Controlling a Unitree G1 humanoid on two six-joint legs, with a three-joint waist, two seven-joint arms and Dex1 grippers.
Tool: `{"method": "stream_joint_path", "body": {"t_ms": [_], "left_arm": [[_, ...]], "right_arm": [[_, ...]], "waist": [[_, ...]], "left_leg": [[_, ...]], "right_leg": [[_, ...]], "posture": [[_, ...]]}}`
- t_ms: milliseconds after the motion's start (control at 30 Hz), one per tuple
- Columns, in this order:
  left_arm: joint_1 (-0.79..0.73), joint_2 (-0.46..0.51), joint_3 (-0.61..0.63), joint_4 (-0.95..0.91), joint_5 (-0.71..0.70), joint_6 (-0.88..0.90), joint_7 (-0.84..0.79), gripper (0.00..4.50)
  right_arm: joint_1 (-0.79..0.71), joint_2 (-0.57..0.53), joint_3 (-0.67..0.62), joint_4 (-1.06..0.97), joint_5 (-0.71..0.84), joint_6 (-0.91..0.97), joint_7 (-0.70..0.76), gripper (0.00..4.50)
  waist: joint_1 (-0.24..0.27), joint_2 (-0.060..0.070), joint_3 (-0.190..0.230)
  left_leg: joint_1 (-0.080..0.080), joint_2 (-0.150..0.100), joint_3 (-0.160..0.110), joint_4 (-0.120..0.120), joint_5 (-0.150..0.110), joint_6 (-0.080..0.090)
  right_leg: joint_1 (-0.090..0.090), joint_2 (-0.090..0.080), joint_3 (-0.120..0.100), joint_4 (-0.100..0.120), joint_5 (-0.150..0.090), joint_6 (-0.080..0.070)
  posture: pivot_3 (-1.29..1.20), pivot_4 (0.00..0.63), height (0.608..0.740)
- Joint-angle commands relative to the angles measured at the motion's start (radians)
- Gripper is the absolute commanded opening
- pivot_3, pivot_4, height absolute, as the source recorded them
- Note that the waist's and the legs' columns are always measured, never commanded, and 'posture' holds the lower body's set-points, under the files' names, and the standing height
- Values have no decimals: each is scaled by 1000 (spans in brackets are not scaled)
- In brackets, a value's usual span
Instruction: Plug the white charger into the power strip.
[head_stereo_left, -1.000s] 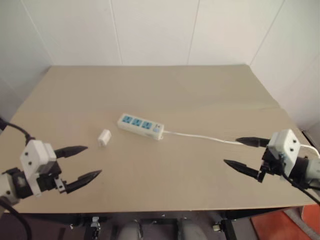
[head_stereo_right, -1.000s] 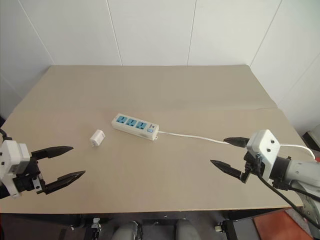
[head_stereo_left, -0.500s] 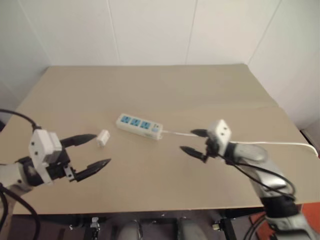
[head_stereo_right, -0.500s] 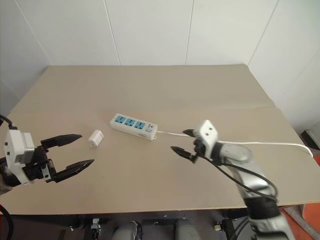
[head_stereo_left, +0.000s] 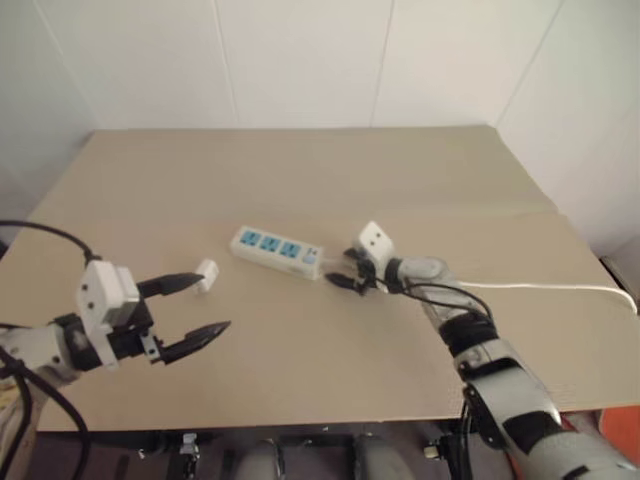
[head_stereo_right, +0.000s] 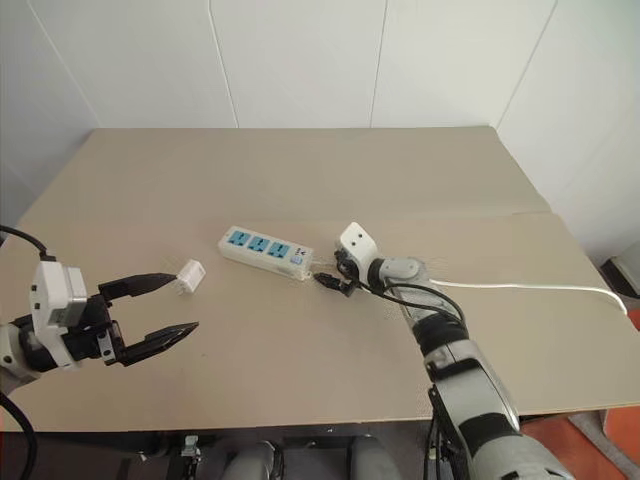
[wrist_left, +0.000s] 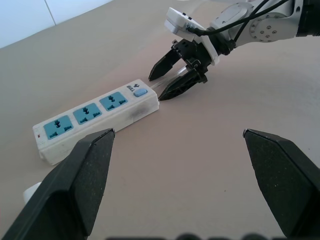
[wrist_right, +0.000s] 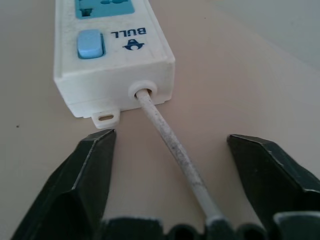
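Note:
The white cord (head_stereo_left: 550, 287) leaves the power strip's switch end (head_stereo_left: 311, 261) and lies loose across the table, so it should trail along flat when I pull the power strip nearer.
The power strip (head_stereo_left: 278, 250) is a white bar with three blue sockets lying mid-table, its blue switch (wrist_right: 90, 44) at the cord end. The white charger (head_stereo_left: 207, 274) lies on the table just left of it. My right gripper (head_stereo_left: 337, 275) is open at the strip's cord end, its fingers (wrist_right: 85, 185) either side of the thin white cord (wrist_right: 170, 145) without touching it. My left gripper (head_stereo_left: 212, 303) is open and holds nothing. One of its fingertips (head_stereo_right: 165, 281) sits right by the charger; I cannot tell whether they touch. The left wrist view shows the strip (wrist_left: 95, 117) and the right gripper (wrist_left: 156, 87).
The strip's cord (head_stereo_left: 540, 287) trails across the tan table (head_stereo_left: 300, 170) to its right edge. White walls stand close behind the table's far edge. The near edge runs just below both arms.
My right arm has swung in from the table's right edge to the strip's cord end, and its fingers have narrowed somewhat. The left gripper has edged toward the charger.

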Motion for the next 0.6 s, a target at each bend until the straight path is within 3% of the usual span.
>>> {"method": "stream_joint_path", "body": {"t_ms": [33, 200, 300, 600], "left_arm": [[8, 4, 20, -21, -14, -22, 2, 4500], [22, 4, 28, -26, -13, -23, 5, 4500], [27, 2, 26, -31, -14, -23, 8, 4500], [30, 13, 19, -22, -16, -20, -2, 4500]], "right_arm": [[-10, 2, -11, 59, -14, -50, 29, 2838], [59, -30, -6, -31, -5, -72, 115, 1108], [161, -61, -14, -210, 8, -51, 126, 115], [549, -217, -32, -865, 59, 144, 131, 7]], "waist": [[-5, 0, 0], [-7, 0, 0], [-4, 0, 0], [12, 0, 0]], "left_leg": [[0, 0, 0, 0, 0, 0], [0, 0, 0, 0, 0, 0], [0, 0, -1, 0, 0, 0], [0, 0, -1, -1, 0, 0]], "right_leg": [[0, 0, 0, 0, 0, 0], [1, 0, 0, 0, 0, 0], [1, 0, 0, 0, 0, 0], [1, 0, -1, -1, 0, 0]], "posture": [[0, 150, 740], [0, 150, 740], [0, 150, 740], [0, 150, 740]]}}
